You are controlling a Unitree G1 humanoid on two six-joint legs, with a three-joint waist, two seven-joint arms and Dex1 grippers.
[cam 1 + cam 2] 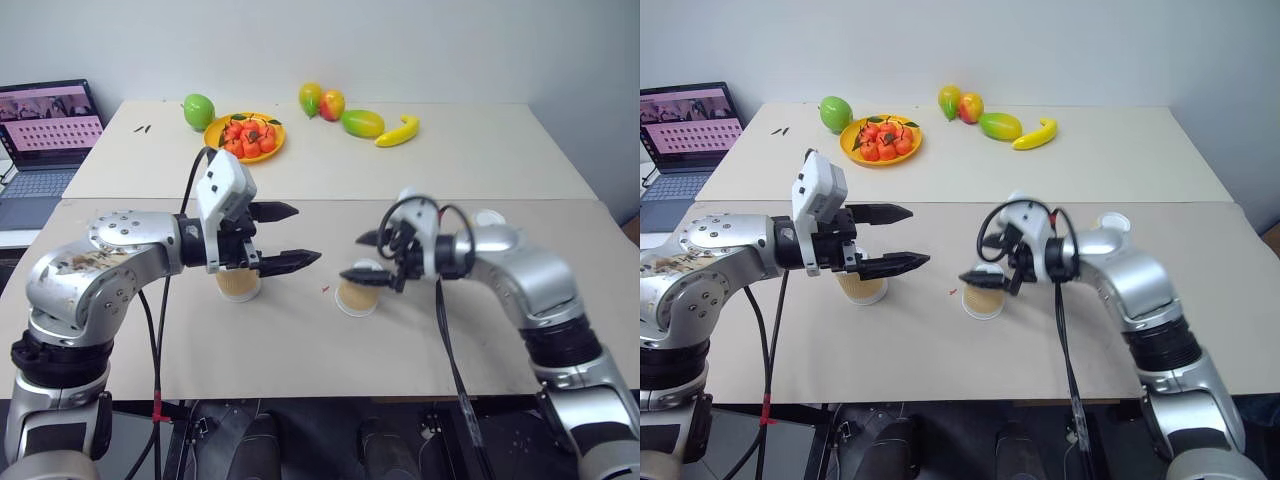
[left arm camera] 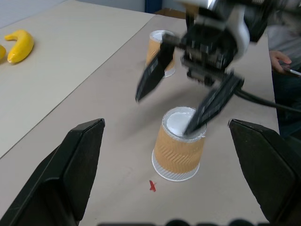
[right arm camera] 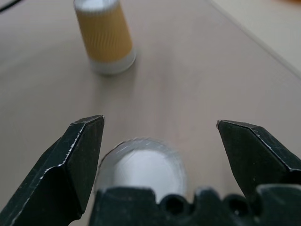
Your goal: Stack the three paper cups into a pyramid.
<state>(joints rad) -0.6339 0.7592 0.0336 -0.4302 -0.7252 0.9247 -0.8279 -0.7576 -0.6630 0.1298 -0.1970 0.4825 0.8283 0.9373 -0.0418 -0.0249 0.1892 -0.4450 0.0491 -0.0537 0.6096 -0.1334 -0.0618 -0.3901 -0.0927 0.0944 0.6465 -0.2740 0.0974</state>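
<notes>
My gripper will carry the partly hidden cup [image 1: 487,222] and the cup should stay round between my fingers, because it has its closed white base [image 1: 488,216] up.
Three tan paper cups stand on the near table. One cup [image 1: 238,285] sits below my left gripper [image 1: 300,235], which hovers open and empty above it. A second cup [image 1: 358,293] stands upside down in the middle, white base up. My right gripper [image 1: 355,257] is open just over this cup, one finger on each side of its top, holding nothing. The right wrist view looks down on that white base [image 3: 141,167] between the fingers, with the left cup [image 3: 106,37] beyond. The third cup [image 1: 487,217] stands behind my right forearm, partly hidden.
On the far table are a yellow plate [image 1: 215,135] of red fruit, a green fruit [image 1: 199,110], mangoes [image 1: 362,123] and a banana [image 1: 398,132]. A laptop [image 1: 45,140] sits at the far left. A person's hand [image 2: 282,59] shows beyond the table.
</notes>
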